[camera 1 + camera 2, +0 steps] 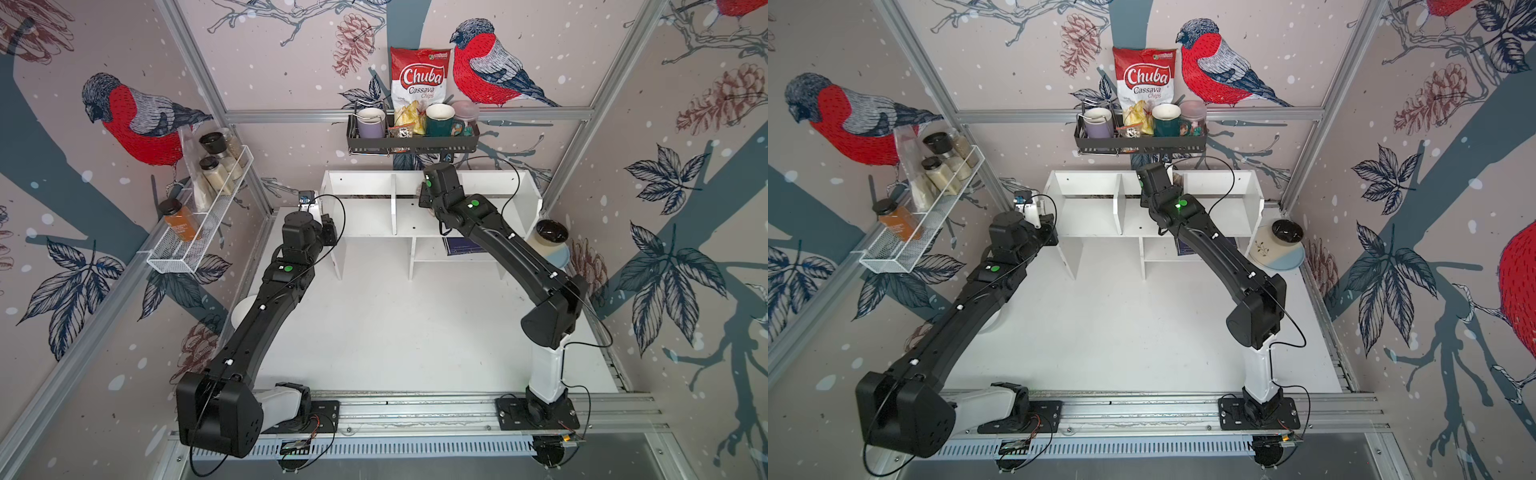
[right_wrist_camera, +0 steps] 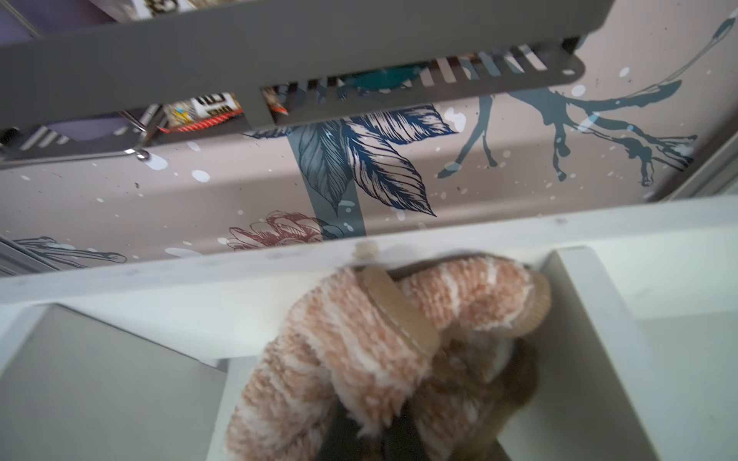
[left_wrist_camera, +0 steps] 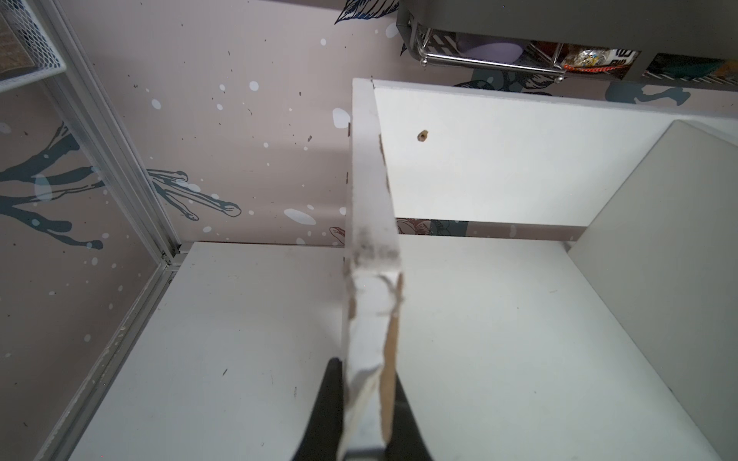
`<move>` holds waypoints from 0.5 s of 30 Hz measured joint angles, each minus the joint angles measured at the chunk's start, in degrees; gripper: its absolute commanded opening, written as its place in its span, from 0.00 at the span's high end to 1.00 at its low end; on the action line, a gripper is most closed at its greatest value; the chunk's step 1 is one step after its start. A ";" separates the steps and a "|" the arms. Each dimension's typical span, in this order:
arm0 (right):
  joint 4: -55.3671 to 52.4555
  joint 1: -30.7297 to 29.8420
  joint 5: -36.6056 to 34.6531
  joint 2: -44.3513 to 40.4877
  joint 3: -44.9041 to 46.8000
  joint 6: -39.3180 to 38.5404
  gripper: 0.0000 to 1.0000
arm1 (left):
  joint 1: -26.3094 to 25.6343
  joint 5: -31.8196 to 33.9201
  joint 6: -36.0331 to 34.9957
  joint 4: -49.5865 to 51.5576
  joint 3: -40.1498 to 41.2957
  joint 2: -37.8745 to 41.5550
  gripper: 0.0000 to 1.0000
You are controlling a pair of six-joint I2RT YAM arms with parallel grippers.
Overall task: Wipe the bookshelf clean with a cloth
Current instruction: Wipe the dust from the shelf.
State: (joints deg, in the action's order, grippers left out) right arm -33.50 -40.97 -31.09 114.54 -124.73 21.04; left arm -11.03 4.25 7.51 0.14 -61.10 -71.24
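The bookshelf's end section (image 1: pixel 361 214) by my left gripper is on the other side of the divider from my right gripper's cloth, so my right gripper should pass the cloth (image 2: pixel 350 342) to my left gripper.
The white bookshelf (image 1: pixel 365 218) (image 1: pixel 1088 216) stands against the back wall. My left gripper (image 3: pixel 369 367) is shut on the chipped front edge of its left side panel (image 3: pixel 371 223), one black finger on each face. In both top views the left gripper (image 1: pixel 329 232) (image 1: pixel 1050 227) sits at that panel. The fluffy tan-beige striped cloth (image 2: pixel 359 351) is bunched in my right gripper (image 2: pixel 371 423), which is shut on it. The cloth presses against the back board of the middle compartment, close to the right divider (image 2: pixel 591 319). In the top views the right wrist (image 1: pixel 440 183) hides most of the cloth.
A black wall rack (image 1: pixel 411 143) with mugs and a chips bag hangs just above the bookshelf, close over the right wrist. A white wire basket (image 1: pixel 199 237) with jars is on the left wall. A dark bowl (image 1: pixel 550 230) on a plate stands right of the shelf.
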 measured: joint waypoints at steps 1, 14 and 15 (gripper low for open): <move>0.04 -0.72 0.68 0.61 -0.87 -0.13 1.00 | 0.00 -0.02 0.00 0.00 0.00 0.00 1.00; 3.06 -6.21 4.48 -9.70 20.41 -0.59 1.00 | 0.00 0.00 0.00 0.02 0.00 0.02 1.00; 3.17 -5.99 4.46 -10.95 22.25 0.02 1.00 | 0.00 0.00 0.00 0.02 0.00 0.02 1.00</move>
State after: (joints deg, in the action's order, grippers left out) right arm -30.33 -46.96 -26.63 103.59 -102.48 21.06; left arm -11.03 4.25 7.51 0.16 -61.10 -71.22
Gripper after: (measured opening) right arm 0.069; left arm 0.121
